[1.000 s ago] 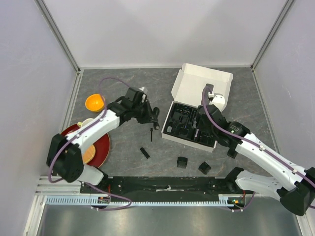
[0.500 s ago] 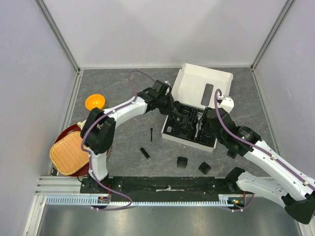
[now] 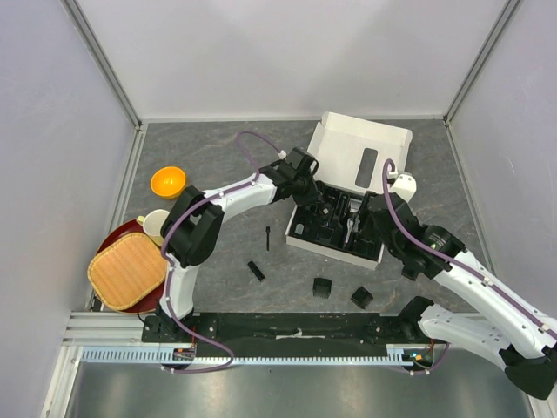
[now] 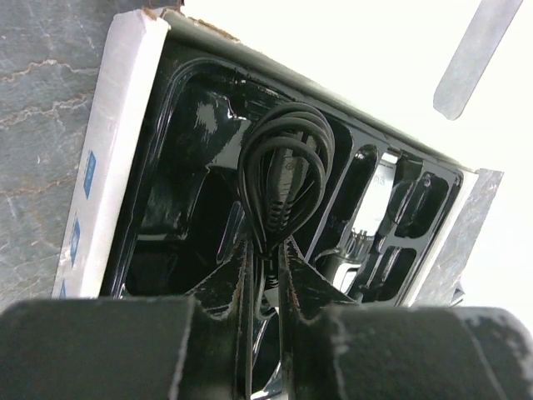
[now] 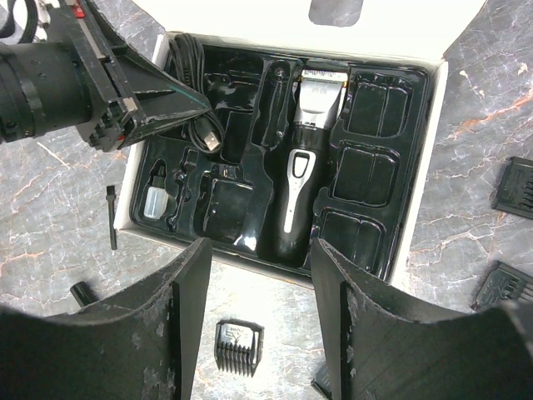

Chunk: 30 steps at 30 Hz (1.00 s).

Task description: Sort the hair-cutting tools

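The black cable's coil (image 4: pixel 287 158) is sticking up above the corner slot of the tray, so next my left gripper opens, closes and pushes the cable down into the slot (image 4: pixel 204 125).
My left gripper (image 3: pixel 315 193) is shut on the coiled black cable (image 4: pixel 283 175) and holds it over the left end of the black tray (image 5: pixel 366 179) in the white box; it also shows in the right wrist view (image 5: pixel 162 104). The black-and-silver clipper (image 5: pixel 300 175) lies in the tray's middle slot and the clear bottle (image 5: pixel 154 200) in a left slot. My right gripper (image 5: pixel 260 250) is open and empty above the box's near edge. Guard combs lie on the table (image 3: pixel 323 286), (image 3: pixel 361 297), (image 5: pixel 237 346). The thin brush (image 3: pixel 267 237) lies left of the box.
A small black piece (image 3: pixel 255 271) lies on the table near the brush. The orange bowl (image 3: pixel 168 181), a white cup (image 3: pixel 157 222) and a red plate under a woven mat (image 3: pixel 130 272) are at the left. The box lid (image 3: pixel 348 152) stands open behind the tray.
My left arm has swung right, from the table left of the box to over the tray, carrying the cable. My right gripper has stayed over the box's near side.
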Each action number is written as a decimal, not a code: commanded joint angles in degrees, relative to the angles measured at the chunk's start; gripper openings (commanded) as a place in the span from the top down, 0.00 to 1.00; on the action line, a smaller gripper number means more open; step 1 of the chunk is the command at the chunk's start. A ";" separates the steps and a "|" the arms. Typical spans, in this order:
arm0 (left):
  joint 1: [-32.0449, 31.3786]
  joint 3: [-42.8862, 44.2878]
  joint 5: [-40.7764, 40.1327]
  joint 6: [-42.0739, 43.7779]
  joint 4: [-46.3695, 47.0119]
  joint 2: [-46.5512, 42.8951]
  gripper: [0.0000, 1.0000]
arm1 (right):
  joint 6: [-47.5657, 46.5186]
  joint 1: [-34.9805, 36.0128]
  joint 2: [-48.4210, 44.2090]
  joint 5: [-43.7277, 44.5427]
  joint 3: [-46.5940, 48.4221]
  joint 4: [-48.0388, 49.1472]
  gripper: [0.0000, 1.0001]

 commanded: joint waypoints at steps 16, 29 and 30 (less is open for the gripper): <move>-0.54 5.15 -3.19 -0.55 2.02 1.30 0.50 | 0.17 -0.23 -2.16 1.06 -2.59 -0.36 0.40; -0.54 7.00 -2.67 9.82 3.25 -2.23 0.57 | 0.69 -0.23 -2.07 1.50 -2.85 -0.89 0.40; -0.54 6.83 -2.23 9.91 3.95 -1.62 0.59 | 0.78 -0.23 -1.98 1.33 -3.03 -0.89 0.39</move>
